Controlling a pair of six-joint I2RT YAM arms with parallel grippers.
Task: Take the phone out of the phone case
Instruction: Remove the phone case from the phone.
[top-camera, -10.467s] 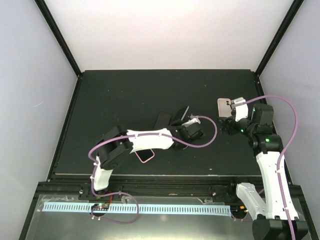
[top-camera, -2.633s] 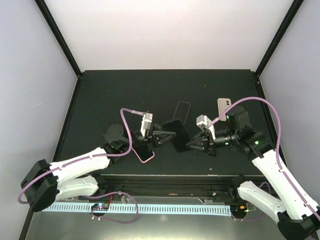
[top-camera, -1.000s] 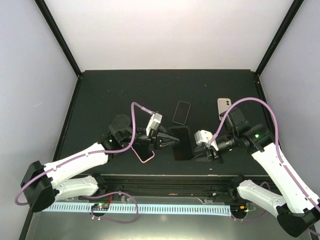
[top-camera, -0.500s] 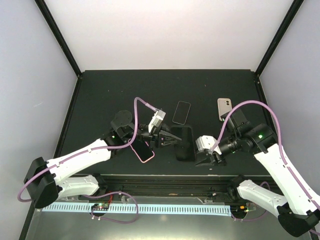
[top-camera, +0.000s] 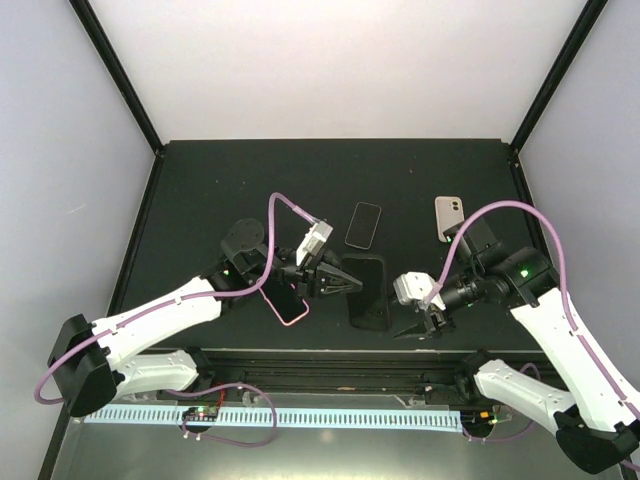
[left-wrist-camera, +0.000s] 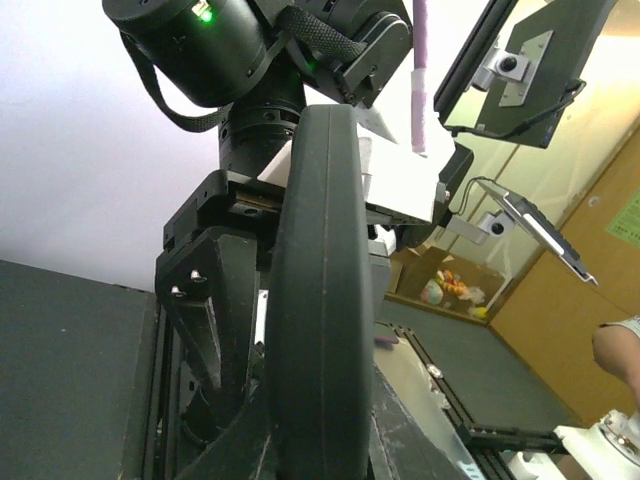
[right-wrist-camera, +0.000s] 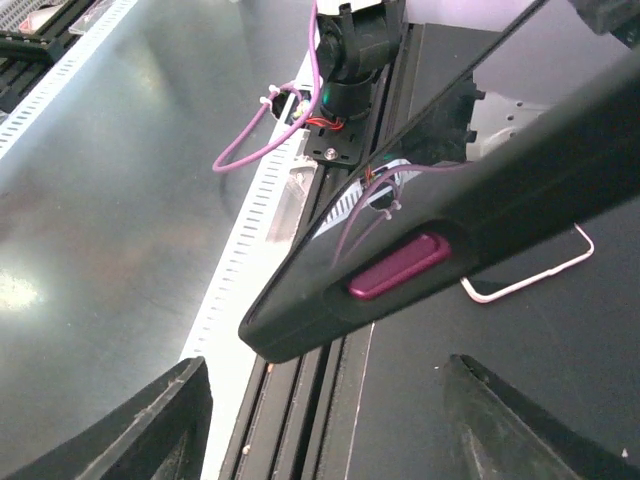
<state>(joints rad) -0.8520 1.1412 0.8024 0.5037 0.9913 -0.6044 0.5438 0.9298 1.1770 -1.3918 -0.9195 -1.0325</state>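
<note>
The case's near corner is out of reach of the robot's right fingers, so the left gripper should turn the case until that corner enters the fingertips' open gap, before the right gripper closes.
A black phone in a black case is held roughly flat off the table between the two arms. My left gripper is shut on its left edge. In the left wrist view the case edge fills the gap between my fingers. My right gripper is open by the case's near right corner. In the right wrist view the case, with a magenta side button, crosses above the gap of the right gripper without touching either finger.
A pink-rimmed phone lies under the left arm. A dark phone lies behind the held one and a beige phone lies at the right. The table's front rail is just below the grippers.
Over the last second both grippers and the cased phone have shifted right and toward the near edge. The right gripper's fingers now stand apart, off the case.
</note>
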